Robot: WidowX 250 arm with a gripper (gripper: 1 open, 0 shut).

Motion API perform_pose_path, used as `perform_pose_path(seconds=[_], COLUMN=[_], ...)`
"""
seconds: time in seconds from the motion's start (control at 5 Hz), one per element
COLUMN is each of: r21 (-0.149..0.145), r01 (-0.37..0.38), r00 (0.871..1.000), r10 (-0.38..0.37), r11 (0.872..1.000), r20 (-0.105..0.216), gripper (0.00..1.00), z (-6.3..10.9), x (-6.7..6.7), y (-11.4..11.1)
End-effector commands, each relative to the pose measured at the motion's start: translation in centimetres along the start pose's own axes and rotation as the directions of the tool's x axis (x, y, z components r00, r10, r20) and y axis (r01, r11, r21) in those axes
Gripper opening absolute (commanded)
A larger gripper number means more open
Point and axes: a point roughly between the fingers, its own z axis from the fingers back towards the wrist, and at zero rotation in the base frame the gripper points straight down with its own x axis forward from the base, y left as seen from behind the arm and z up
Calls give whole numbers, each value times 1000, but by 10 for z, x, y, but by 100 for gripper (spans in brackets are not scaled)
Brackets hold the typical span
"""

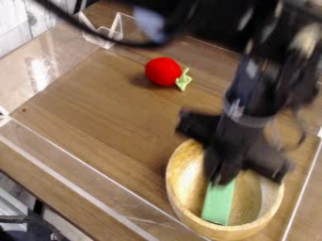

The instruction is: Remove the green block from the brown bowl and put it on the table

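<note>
The gripper's fingers reach only the far end of the green block (221, 184) in the brown bowl, so the robot should raise them clear and bring them down lower around its middle (219, 197).
The brown bowl (180, 185) sits at the front right of the wooden table (101, 122). Inside it a green block (223, 202) slants, its upper end below the dark fingers of my gripper (235, 179). The gripper points straight down over the bowl and is above the block, not holding it. The arm is heavily motion-blurred, so the fingertips are not sharp.
A red ball (161, 71) with a small green piece (184, 82) beside it lies at the back middle of the table. Clear plastic walls (38, 56) line the table's left and front edges.
</note>
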Motion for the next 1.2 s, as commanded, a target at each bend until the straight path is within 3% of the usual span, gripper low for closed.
perform_pose_path(seconds=[0.0, 0.2, 0.4, 0.6, 0.8, 1.0], r21=[3, 23, -1, -11, -35, -56], r01=[9, 12, 5, -11, -11, -16], r00=[998, 997, 996, 996, 996, 996], r10=[-9, -14, -5, 12, 14, 20], r11=[1000, 1000, 1000, 1000, 999, 998], r20=[60, 79, 88, 85, 86, 87], gripper=[0, 0, 100, 0, 0, 100], z=[31, 42, 34, 33, 26, 17], x=[17, 29, 28, 18, 16, 15], y=[16, 44, 31, 12, -7, -11])
